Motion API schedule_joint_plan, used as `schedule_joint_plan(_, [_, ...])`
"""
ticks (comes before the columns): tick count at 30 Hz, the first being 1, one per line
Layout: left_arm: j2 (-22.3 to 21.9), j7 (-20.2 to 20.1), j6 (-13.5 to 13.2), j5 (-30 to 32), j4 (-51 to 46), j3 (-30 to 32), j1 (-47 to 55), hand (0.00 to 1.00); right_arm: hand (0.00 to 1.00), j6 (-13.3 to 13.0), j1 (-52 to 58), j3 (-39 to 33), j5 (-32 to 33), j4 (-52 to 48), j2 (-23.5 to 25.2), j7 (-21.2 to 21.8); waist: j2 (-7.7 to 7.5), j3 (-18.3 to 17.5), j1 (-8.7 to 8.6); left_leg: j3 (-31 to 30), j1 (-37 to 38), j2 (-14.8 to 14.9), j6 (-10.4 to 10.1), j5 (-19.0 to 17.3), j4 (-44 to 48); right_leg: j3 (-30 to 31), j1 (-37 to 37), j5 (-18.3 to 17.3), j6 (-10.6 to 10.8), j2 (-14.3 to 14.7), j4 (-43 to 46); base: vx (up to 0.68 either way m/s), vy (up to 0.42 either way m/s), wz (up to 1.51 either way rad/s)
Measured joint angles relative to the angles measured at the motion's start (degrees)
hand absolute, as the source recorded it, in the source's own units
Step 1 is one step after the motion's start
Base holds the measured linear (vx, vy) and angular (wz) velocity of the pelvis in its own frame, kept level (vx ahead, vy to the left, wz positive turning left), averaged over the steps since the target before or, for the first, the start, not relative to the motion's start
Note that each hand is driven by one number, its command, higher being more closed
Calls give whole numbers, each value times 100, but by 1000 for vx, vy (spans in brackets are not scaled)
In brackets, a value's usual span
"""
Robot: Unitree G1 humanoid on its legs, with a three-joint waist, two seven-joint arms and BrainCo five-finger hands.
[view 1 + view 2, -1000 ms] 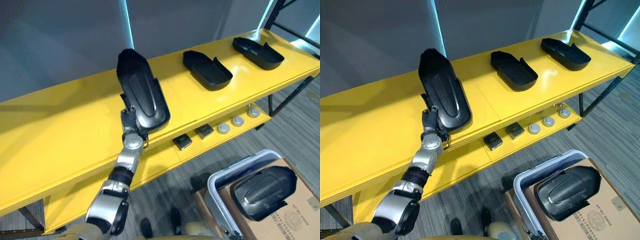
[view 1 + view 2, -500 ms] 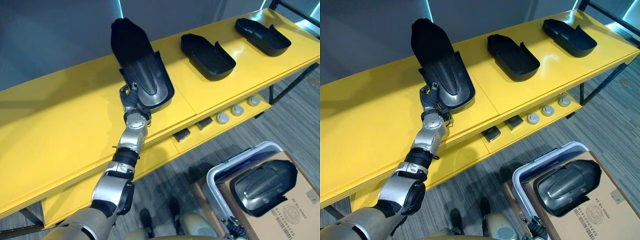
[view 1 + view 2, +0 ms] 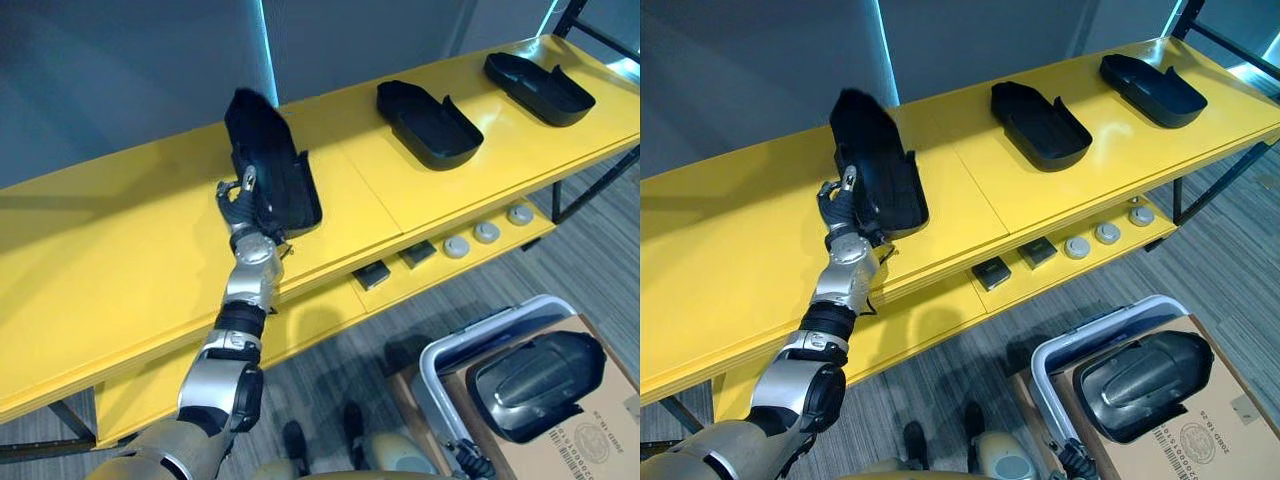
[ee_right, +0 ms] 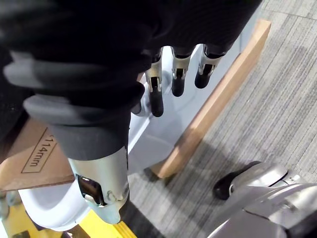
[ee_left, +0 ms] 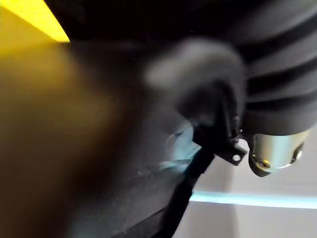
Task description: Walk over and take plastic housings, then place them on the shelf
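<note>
I can see that the black plastic housing's lower rim (image 3: 518, 438) sits close against the cardboard box, so I should expect the top of the box under it to be empty when I lift it.
A black plastic housing (image 3: 270, 165) rests tilted on the yellow top shelf (image 3: 120, 270), left of its middle. My left hand (image 3: 240, 205) rests against its near left edge with the fingers straightened along the wall, open. In the left wrist view the dark housing (image 5: 124, 198) sits very close, over the yellow shelf (image 5: 29, 15). Two more housings (image 3: 430, 125) (image 3: 540, 88) lie further right on the same shelf. Another housing (image 3: 535, 385) sits hollow side up at the lower right. My right hand (image 4: 177, 79) hangs open and empty, low beside the bin.
A white bin (image 3: 470, 345) and a cardboard box (image 3: 590, 440) stand on the grey carpet at lower right. The lower shelf holds small black boxes (image 3: 372, 275) and several grey discs (image 3: 487, 232). A dark shelf post (image 3: 580, 185) stands at far right.
The housing is still tilted, hollow side towards me, not yet lying flat on the shelf. My left hand's fingers have uncurled from it. The camera has shifted a little.
</note>
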Motion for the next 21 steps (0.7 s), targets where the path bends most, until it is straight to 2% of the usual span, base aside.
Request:
schedule_joint_plan(13, [104, -26, -136, -32, -676, 14, 578, 0, 0, 34, -175, -32, -3, 176, -46, 3, 56, 33, -3, -155, 132, -25, -3, 7, -91, -63, 286, 78, 16, 15, -326, 12, 19, 3])
schedule_joint_plan(16, [225, -82, -189, -20, -1329, -271, 839, 0, 0, 34, -195, -78, -2, 185, -46, 10, 87, 51, -3, -199, 131, -31, 5, 12, -94, -86, 312, 78, 16, 18, -358, 26, 24, 6])
schedule_joint_plan(19, [343, -332, -264, 91, -2658, -920, 1454, 0, 0, 25, -207, -148, 2, 302, -68, 25, 110, 64, 15, -266, 115, -37, 7, 11, -89, -111, 321, 59, 38, 13, -365, 24, 25, 9])
schedule_joint_plan(21, [350, -524, -354, 357, -3405, -1354, 1812, 0, 0, 25, -206, -269, 3, 408, -72, 28, 130, 72, 111, -311, 110, -47, 8, 10, -84, -147, 331, 50, 46, 1, -366, 13, 32, 11])
